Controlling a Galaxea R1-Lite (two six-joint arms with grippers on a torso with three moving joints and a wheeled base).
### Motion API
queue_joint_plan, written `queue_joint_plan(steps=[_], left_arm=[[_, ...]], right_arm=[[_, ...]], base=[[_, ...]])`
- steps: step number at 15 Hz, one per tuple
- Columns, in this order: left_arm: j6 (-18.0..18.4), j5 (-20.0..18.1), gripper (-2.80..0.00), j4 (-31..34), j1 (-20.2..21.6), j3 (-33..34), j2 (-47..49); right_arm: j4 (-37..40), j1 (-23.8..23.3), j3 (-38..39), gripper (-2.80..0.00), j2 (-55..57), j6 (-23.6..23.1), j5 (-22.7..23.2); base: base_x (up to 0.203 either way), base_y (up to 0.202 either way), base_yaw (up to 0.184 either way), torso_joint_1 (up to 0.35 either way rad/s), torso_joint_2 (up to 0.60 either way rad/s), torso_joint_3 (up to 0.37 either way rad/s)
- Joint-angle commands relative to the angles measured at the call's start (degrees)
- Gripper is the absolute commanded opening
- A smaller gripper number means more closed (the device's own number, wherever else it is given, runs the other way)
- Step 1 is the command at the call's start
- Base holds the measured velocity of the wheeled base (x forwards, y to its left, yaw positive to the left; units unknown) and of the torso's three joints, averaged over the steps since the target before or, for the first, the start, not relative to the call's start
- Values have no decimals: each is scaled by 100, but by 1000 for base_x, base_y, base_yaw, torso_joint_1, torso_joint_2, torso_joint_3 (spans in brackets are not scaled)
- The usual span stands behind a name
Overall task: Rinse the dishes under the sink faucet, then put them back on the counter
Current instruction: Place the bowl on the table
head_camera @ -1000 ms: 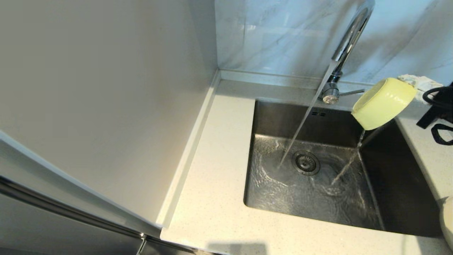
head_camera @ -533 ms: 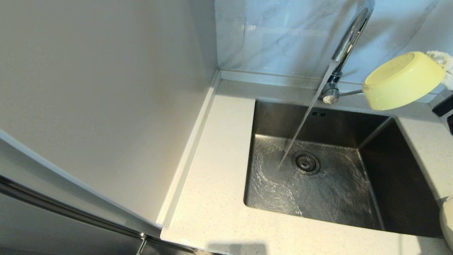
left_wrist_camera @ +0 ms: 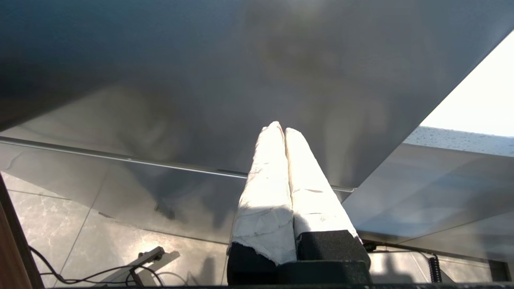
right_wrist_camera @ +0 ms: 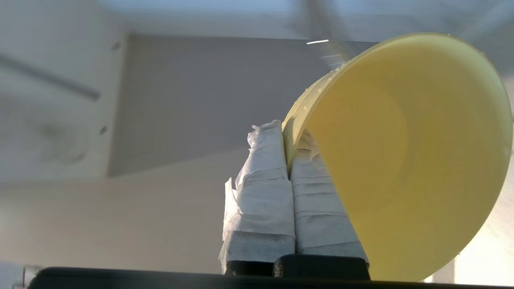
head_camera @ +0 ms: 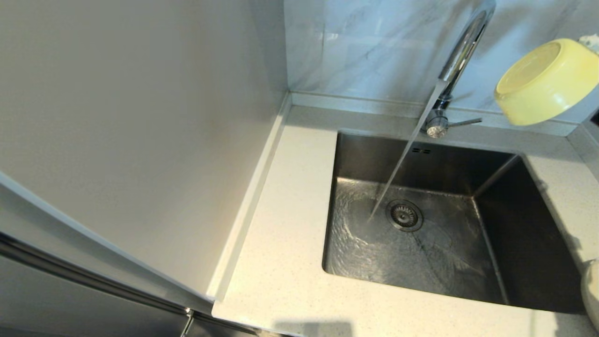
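The pale-yellow bowl's base (head_camera: 529, 68) points toward the faucet. My right gripper should turn the bowl's base down before it sets the bowl onto the counter (head_camera: 573, 197) beside the sink.
The pale-yellow bowl (head_camera: 547, 82) hangs tilted in the air at the far right, above the counter's back corner and to the right of the faucet (head_camera: 461, 51). My right gripper (right_wrist_camera: 287, 136) is shut on the bowl (right_wrist_camera: 409, 160), one wrapped finger on each side of its rim. Water runs from the faucet into the sink (head_camera: 529, 243), landing next to the drain strainer (head_camera: 404, 215). A cream-white curve, maybe the plate (head_camera: 591, 290), shows at the right edge. The chopsticks are out of view. My left gripper (left_wrist_camera: 281, 128) is shut on nothing, parked low by the cabinet fronts.
The speckled counter (head_camera: 285, 234) runs left of the sink, up to a tall white panel (head_camera: 140, 140). The faucet's side lever (head_camera: 465, 122) points right, below the bowl. Grey-veined wall tiles (head_camera: 365, 47) stand behind.
The bowl has risen and moved right, away from the sink's back right corner. Water no longer pours out of it. The faucet stream runs as before.
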Motion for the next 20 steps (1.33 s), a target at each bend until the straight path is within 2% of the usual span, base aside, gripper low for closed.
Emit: queue_joint_plan(steps=[1, 3, 5, 7, 8, 10, 12, 14, 15, 16, 17, 18, 19, 20], left_arm=[[0, 1, -280, 2, 2, 0, 0], [0, 1, -280, 2, 2, 0, 0], [0, 1, -280, 2, 2, 0, 0], [0, 1, -280, 2, 2, 0, 0], [0, 1, -280, 2, 2, 0, 0], [0, 1, -280, 2, 2, 0, 0], [0, 1, -280, 2, 2, 0, 0], [0, 1, -280, 2, 2, 0, 0], [0, 1, -280, 2, 2, 0, 0], [0, 1, -280, 2, 2, 0, 0], [0, 1, -280, 2, 2, 0, 0], [0, 1, -280, 2, 2, 0, 0], [0, 1, -280, 2, 2, 0, 0], [0, 1, -280, 2, 2, 0, 0]], right_arm=[[90, -41, -239, -280, -274, -20, 45], [49, 43, 504, -280, -1, -607, 80], [-24, 104, 1738, -280, 115, -1098, 130], [195, 34, 2102, -280, -48, -1306, 277], [459, -70, 1934, -280, -153, -1392, 425], [1125, -372, 923, -280, -273, -1578, 768], [2056, -770, -970, -280, -265, -1750, 1047], [3757, -1160, -2837, -280, -175, -1943, 987], [5102, -1298, -3495, -280, -110, -2201, 800], [6633, -1365, -3964, -280, -50, -2770, 450], [7910, -1275, -4189, -280, 21, -3783, -255], [8696, -1084, -4252, -280, 97, -4860, -1355], [9111, -808, -4271, -280, 162, -6065, -2645], [9380, -528, -4255, -280, 188, -7249, -3501]], base=[[0, 0, 0, 0, 0, 0], [0, 0, 0, 0, 0, 0], [0, 0, 0, 0, 0, 0], [0, 0, 0, 0, 0, 0], [0, 0, 0, 0, 0, 0], [0, 0, 0, 0, 0, 0], [0, 0, 0, 0, 0, 0], [0, 0, 0, 0, 0, 0], [0, 0, 0, 0, 0, 0], [0, 0, 0, 0, 0, 0], [0, 0, 0, 0, 0, 0], [0, 0, 0, 0, 0, 0], [0, 0, 0, 0, 0, 0], [0, 0, 0, 0, 0, 0]])
